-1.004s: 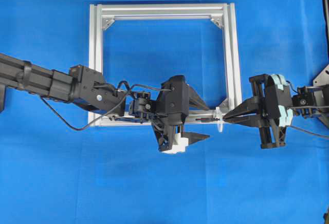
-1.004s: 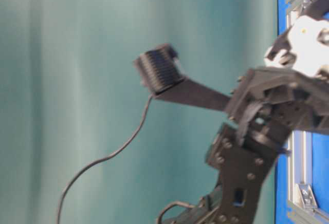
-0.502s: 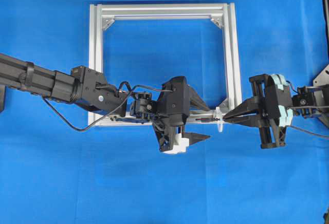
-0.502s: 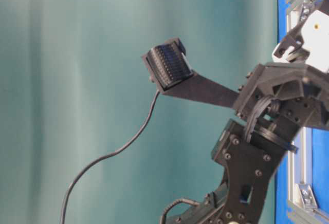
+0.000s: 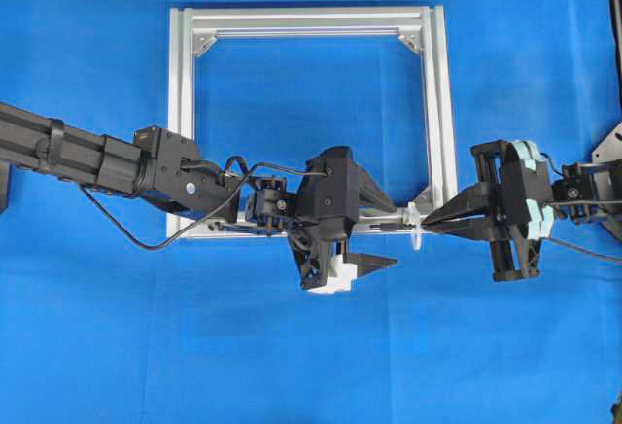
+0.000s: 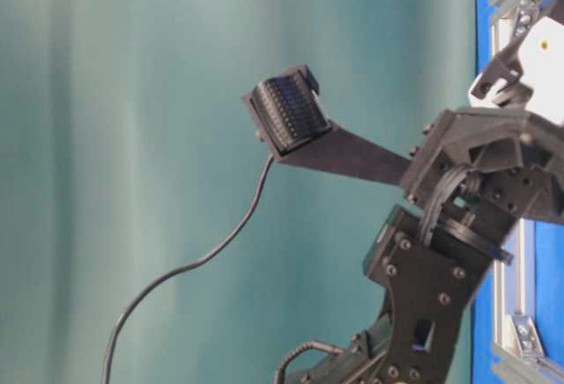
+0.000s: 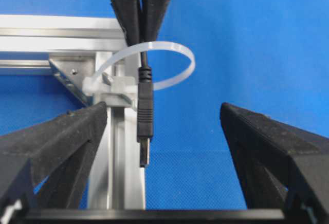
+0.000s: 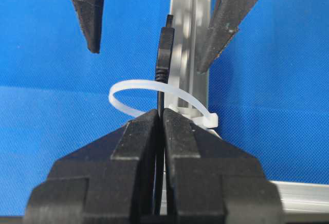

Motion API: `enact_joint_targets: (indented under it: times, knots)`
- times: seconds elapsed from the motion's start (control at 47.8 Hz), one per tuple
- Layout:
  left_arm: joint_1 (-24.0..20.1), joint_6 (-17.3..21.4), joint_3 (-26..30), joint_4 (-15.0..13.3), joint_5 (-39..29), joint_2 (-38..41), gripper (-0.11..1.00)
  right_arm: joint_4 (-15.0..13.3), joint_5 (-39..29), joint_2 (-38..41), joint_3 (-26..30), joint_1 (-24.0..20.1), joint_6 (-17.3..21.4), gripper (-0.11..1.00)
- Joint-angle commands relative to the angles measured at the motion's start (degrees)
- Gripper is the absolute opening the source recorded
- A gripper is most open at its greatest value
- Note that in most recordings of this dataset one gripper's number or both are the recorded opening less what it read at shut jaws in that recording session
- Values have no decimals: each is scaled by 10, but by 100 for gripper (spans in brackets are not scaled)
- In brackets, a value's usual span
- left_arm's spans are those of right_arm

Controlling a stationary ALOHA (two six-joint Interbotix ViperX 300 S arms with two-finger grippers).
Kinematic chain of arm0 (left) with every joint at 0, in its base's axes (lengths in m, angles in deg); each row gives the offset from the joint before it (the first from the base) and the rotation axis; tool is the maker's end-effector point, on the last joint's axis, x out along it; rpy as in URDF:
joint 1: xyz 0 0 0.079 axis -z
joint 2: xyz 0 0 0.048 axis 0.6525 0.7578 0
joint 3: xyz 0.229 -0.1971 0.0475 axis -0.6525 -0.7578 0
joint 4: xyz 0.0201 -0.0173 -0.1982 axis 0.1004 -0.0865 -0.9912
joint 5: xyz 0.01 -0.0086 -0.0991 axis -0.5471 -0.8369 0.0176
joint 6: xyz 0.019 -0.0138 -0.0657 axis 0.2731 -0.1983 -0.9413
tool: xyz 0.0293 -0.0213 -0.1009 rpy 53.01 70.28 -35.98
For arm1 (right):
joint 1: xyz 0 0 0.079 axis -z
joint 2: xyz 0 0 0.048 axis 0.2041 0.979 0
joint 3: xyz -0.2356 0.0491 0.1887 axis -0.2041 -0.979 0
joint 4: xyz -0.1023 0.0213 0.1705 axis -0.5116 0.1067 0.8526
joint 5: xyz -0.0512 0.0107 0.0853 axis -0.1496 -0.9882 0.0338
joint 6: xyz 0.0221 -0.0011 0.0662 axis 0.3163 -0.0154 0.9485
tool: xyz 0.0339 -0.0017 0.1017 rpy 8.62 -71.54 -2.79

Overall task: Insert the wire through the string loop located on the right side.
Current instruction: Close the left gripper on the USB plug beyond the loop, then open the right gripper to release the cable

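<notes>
The plastic loop [image 7: 154,45] is standing wide around the slim plug. The wire [image 7: 145,74] will slide easily through it when I pull, and the loop will stay where it is.
The wire [image 8: 164,49] is pinched in my right gripper [image 8: 160,113], which is shut on it just behind the plastic loop [image 8: 154,93]. It runs through the whitish loop, and its metal-tipped plug [image 7: 145,116] sticks out on the far side. In the left wrist view the loop [image 7: 164,64] arches over the plug beside the frame's corner. My left gripper [image 7: 163,110] is open wide, one finger on each side of the plug, touching nothing. From overhead, the left gripper [image 5: 392,228] faces the right gripper [image 5: 432,222] across the loop [image 5: 416,228].
The square silver frame [image 5: 301,20] lies on the blue surface, with triangular corner brackets [image 7: 69,75]. The loop hangs at its lower right corner. In the table-level view the left arm's ribbed wrist camera [image 6: 289,115] is raised, with a black cable [image 6: 194,265] trailing below it.
The left arm shifted slightly early in the second and has since held still. The right gripper and the wire have not moved.
</notes>
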Motion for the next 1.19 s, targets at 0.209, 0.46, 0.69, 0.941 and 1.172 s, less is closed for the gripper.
enact_joint_targets:
  times: [0.209,0.46,0.69,0.941,1.172]
  knots:
    - [2,-1,7,1,4,-12,86,1,3,-4,9,1,0,-4]
    - [3,-2,7,1,4,-12,85,1,3,-4,9,0,0,-4]
    - [3,-2,8,1,2,-12,82,1,4,-3,9,0,0,-4]
    - [-3,-2,12,0,11,-11,31,1,1,-3,9,0,0,-4]
    - [-4,1,8,1,11,-12,8,1,0,-3,9,0,0,-4]
